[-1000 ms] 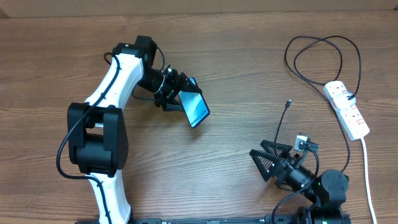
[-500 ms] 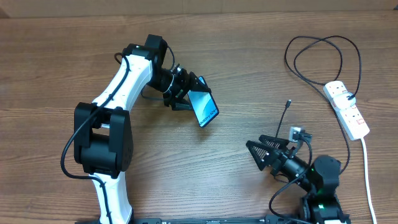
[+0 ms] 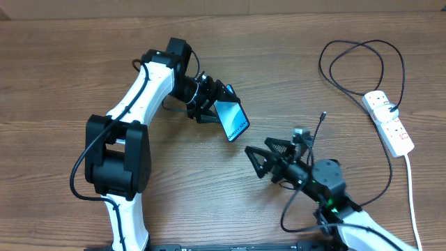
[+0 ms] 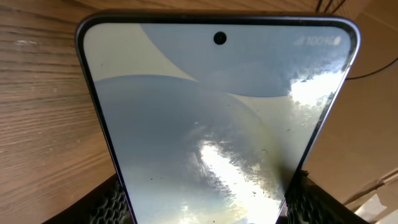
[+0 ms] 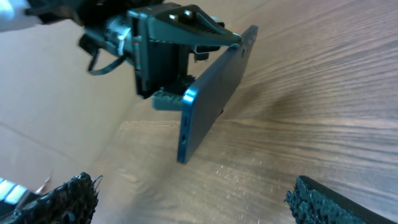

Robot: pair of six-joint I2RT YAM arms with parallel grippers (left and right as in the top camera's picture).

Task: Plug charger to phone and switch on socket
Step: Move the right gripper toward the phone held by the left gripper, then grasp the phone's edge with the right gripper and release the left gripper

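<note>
The phone's lower end [image 3: 237,130] sticks out clear of my left gripper toward open fingers, so my right gripper keeps moving toward the phone and closes on that end [image 5: 189,127].
The phone [image 3: 232,120], screen lit blue, hangs tilted above the table with my left gripper [image 3: 214,106] shut on its upper end. In the left wrist view its glass [image 4: 217,112] fills the frame between both fingers [image 4: 111,204]. My right gripper [image 3: 259,159] stands wide open just right of the phone's lower end and holds nothing. The right wrist view shows the phone's bottom edge [image 5: 186,134] ahead of the open right gripper [image 5: 196,199]. The charger [image 3: 320,129] lies loose, its tip beside the right arm and its loops far right. The socket [image 3: 389,123] sits at the right edge.
The socket's white cord [image 3: 411,188] runs down the right edge toward the front. The black cable loops [image 3: 362,56] spread over the far right of the wooden table [image 3: 70,70]. The left arm's base [image 3: 157,247] stands at front left.
The left arm has carried the phone rightward toward the table's middle. The right gripper has swung left past the charger tip, closer to the phone, still wide open.
</note>
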